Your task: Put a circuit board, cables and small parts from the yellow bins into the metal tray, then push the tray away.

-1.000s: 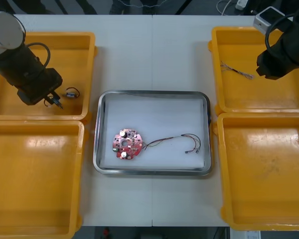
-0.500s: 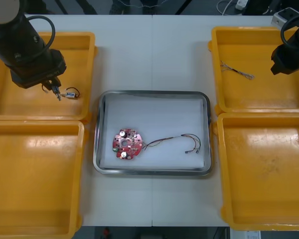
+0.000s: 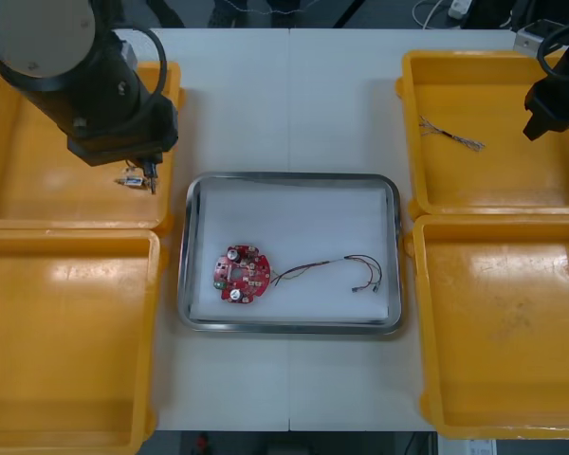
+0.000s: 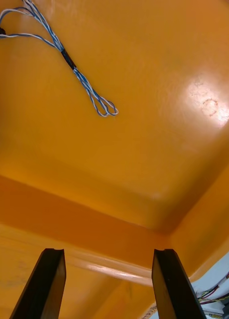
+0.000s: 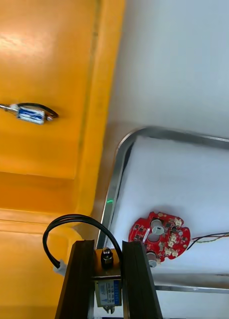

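Observation:
The blue and white cable point(image 3: 454, 136) is bound at its middle by a black band point(image 4: 68, 59), so I expect its folded loops to stay together in a bundle when I lift it.
My left gripper point(image 3: 152, 182) hangs over the right wall of the far left yellow bin point(image 3: 19, 204). It is shut on a small metal part point(image 5: 108, 288) with a black wire loop, held between its fingers point(image 5: 82, 279). A second small metal part point(image 3: 129, 180) point(image 5: 29, 113) lies in that bin. The metal tray point(image 3: 289, 177) point(image 5: 119, 164), white inside, holds a round red circuit board point(image 3: 240, 275) point(image 5: 161, 238) and a red and yellow cable point(image 3: 346, 265). My right gripper point(image 4: 107, 284) stands open above the far right bin point(image 3: 474, 194), with a blue and white cable point(image 3: 452, 136) point(image 4: 69, 60) beyond its fingertips.
Both near bins point(image 3: 66, 332) point(image 3: 507, 322) show bare floors. The tray sits between the bins with strips of table point(image 3: 289, 104) before and behind it. The right arm point(image 3: 555, 100) is at the far right edge.
The left arm has swung right across the far left bin towards the tray, carrying its part. The right arm has drawn back to the right edge.

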Controlling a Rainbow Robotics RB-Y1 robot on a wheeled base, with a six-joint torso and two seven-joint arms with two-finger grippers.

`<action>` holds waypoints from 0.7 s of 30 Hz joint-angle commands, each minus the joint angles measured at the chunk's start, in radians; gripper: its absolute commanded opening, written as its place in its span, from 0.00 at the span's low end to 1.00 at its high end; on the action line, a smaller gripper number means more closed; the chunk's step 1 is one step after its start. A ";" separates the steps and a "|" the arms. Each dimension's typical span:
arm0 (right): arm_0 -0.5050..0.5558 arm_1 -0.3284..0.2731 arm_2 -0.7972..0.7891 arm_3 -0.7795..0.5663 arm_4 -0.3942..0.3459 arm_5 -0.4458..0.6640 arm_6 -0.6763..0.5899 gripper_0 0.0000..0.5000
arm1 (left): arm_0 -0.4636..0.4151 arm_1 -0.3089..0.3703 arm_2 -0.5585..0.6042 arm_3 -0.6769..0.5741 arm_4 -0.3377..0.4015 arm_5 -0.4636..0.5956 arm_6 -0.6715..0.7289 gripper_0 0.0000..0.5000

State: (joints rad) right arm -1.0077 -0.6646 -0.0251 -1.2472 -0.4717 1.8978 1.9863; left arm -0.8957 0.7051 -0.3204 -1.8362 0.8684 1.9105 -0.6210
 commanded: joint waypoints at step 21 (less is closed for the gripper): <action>-0.143 0.134 0.028 0.351 0.031 -0.405 0.224 1.00 | -0.046 -0.160 -0.361 0.161 -0.203 -0.317 0.007 0.00</action>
State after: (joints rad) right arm -1.0888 -0.5402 -0.0229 -0.9108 -0.4436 1.5260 2.1655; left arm -0.8959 0.5688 -0.6533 -1.6924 0.6798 1.6272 -0.6206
